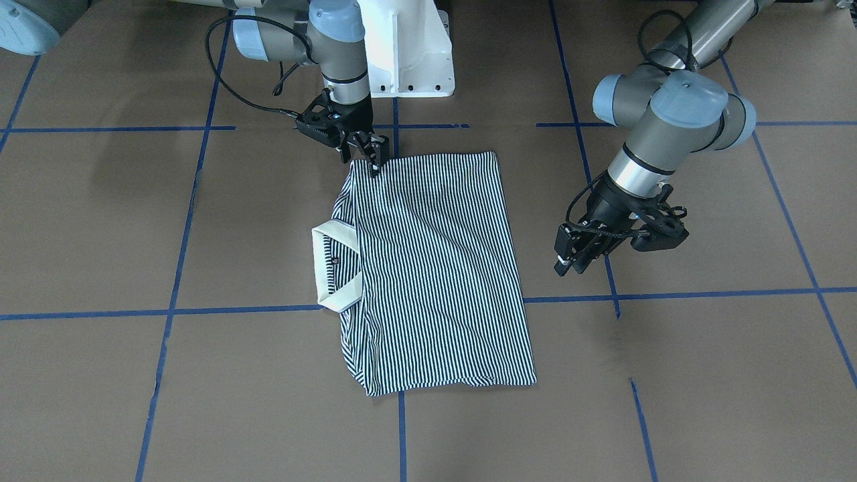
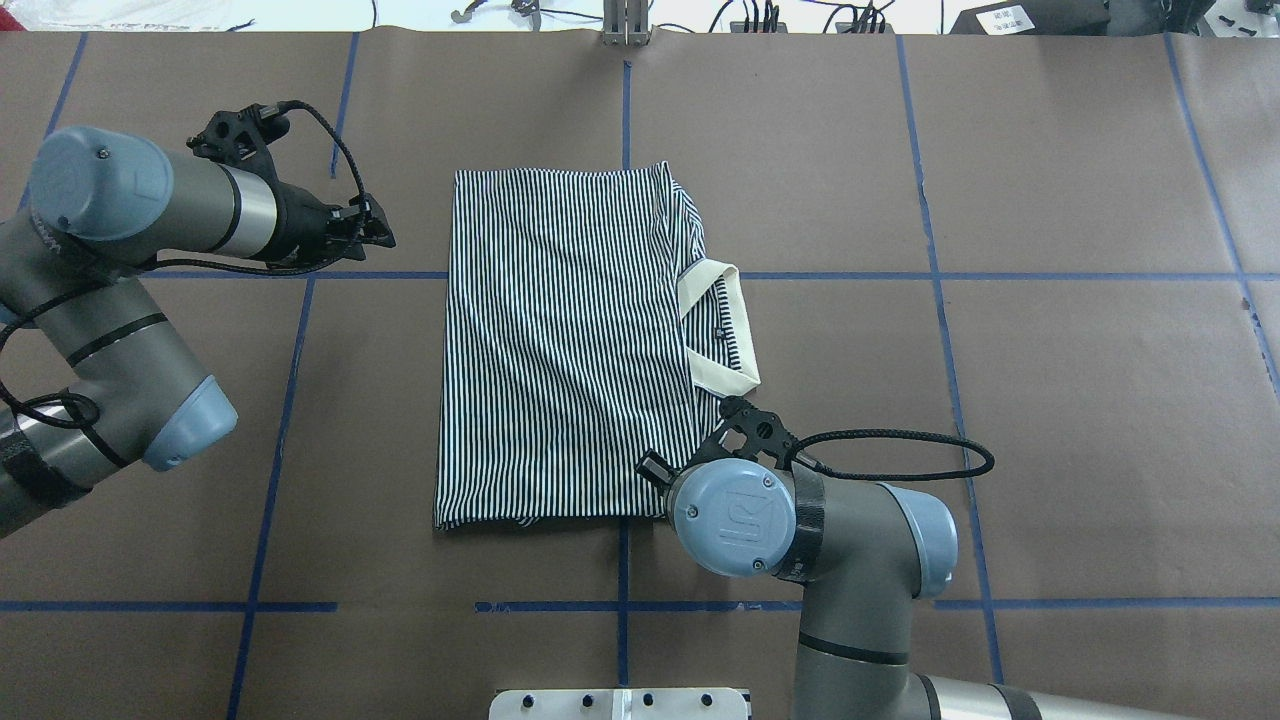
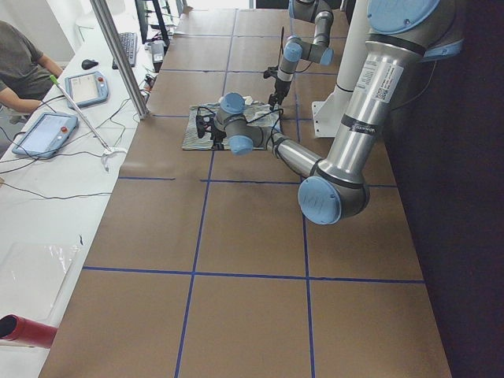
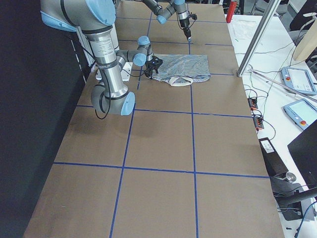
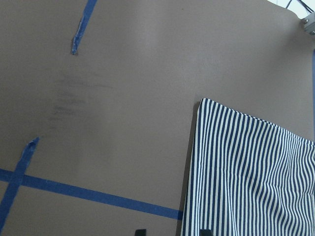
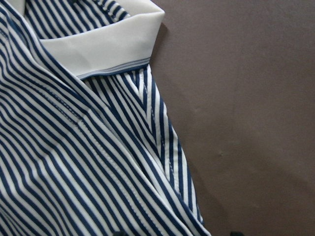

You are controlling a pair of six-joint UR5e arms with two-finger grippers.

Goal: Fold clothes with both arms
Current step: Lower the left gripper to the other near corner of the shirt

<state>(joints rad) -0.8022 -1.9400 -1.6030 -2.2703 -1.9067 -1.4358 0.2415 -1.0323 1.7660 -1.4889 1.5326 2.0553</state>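
The whole shirt point(image 1: 438, 273) will slide along when the robot pulls the shirt's near corners, since the shirt's far edge point(image 1: 450, 385) is lying flat and free on the brown paper.
The clothes are one navy-and-white striped polo shirt point(image 1: 435, 268), folded into a rectangle in the middle of the table point(image 1: 703, 375). Its cream collar point(image 1: 335, 268) sticks out on the side toward my right arm. My right gripper point(image 1: 373, 163) hovers low over the shirt corner nearest the robot base, fingers apart, holding nothing. Its wrist view shows shirt stripes point(image 6: 74, 162) and collar point(image 6: 108, 44) close below. My left gripper point(image 1: 568, 268) hangs open beside the shirt's opposite long edge, clear of the cloth. The left wrist view shows a shirt corner point(image 5: 256, 182) lying flat.
Brown paper covers the table, marked with a grid of blue tape point(image 2: 850, 275). The white pedestal base point(image 1: 408, 53) stands behind the shirt. Beyond the table's far edge a side bench holds tablets point(image 3: 43, 130) and cables, with a seated person point(image 3: 24, 71) and a metal pole point(image 3: 118, 55).
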